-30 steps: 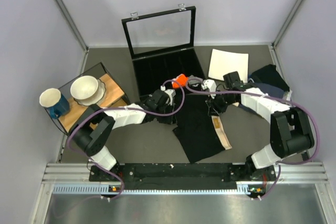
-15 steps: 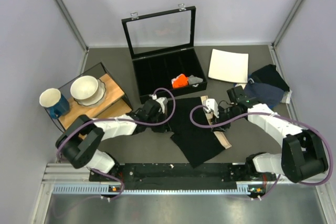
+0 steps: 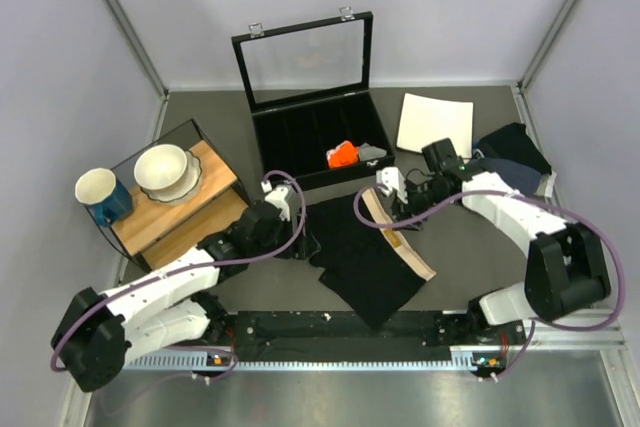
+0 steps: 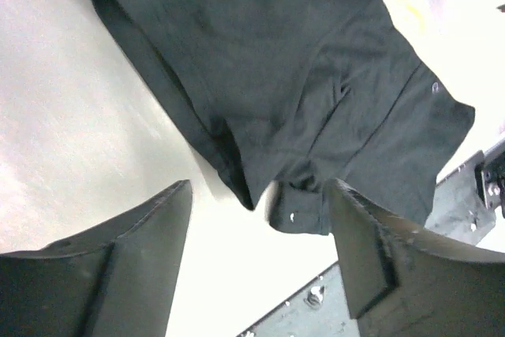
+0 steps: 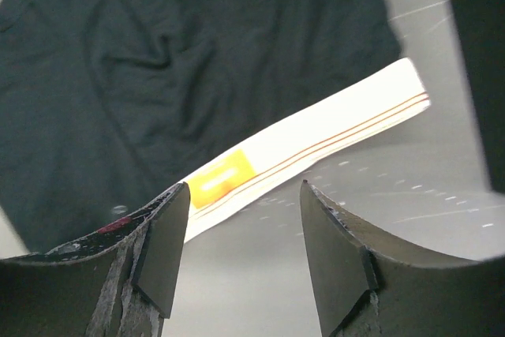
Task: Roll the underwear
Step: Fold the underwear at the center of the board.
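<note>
The robot's right gripper is next to the middle of the waistband (image 3: 393,237), so it should pinch the waistband's end (image 3: 374,199) near the case and fold that side of the underwear over before rolling.
The black underwear (image 3: 365,259) lies flat on the table in front of the case, its beige-tan waistband (image 3: 402,244) running diagonally along its right edge. My left gripper (image 3: 304,239) is open and empty at the underwear's left edge. In the left wrist view its jaws (image 4: 260,195) stand apart just short of a folded corner of the underwear (image 4: 276,61). My right gripper (image 3: 398,209) is open by the middle of the waistband. In the right wrist view its left jaw (image 5: 243,191) is over the waistband (image 5: 316,136) and the black fabric (image 5: 158,61), its right jaw over bare table.
A black case (image 3: 300,137) with its glass lid up stands behind the underwear and holds an orange cloth roll (image 3: 342,155). A white plate (image 3: 435,125) and a navy garment (image 3: 515,152) lie at the back right. A wooden tray (image 3: 205,197) with a bowl (image 3: 165,169) and mug (image 3: 100,192) is at the left.
Both grippers let go of the underwear and rose. The left arm has drawn back to the left. The waistband now lies diagonal.
</note>
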Motion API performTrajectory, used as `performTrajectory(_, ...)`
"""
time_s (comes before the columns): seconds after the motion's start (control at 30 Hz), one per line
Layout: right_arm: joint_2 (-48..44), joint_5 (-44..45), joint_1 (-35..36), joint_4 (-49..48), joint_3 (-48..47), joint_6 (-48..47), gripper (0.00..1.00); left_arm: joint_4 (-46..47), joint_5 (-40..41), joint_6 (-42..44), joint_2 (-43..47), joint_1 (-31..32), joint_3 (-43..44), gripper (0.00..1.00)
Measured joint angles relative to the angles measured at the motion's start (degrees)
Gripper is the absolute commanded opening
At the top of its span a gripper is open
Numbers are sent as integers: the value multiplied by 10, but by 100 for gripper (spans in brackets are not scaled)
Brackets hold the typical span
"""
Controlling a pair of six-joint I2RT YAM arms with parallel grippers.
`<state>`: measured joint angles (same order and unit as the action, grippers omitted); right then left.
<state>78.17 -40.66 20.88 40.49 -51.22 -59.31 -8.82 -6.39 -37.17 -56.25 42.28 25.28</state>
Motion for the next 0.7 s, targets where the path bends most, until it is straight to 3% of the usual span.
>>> performTrajectory(0.13,85,-7,2,8,-97,-33,75,-41,24,83,-9,-30,76,77)
performTrajectory(0.2,124,-10,5,13,-140,-52,76,-54,23,141,-38,-57,123,76)
performTrajectory(0.4,231,-17,13,48,-256,-114,73,-99,5,307,-142,-93,220,75)
performTrajectory(0.57,266,-13,20,72,-285,-156,72,-133,-21,406,-179,-106,238,73)
performTrajectory(0.7,302,5,30,95,-326,-184,60,-161,-27,429,-184,-119,239,72)
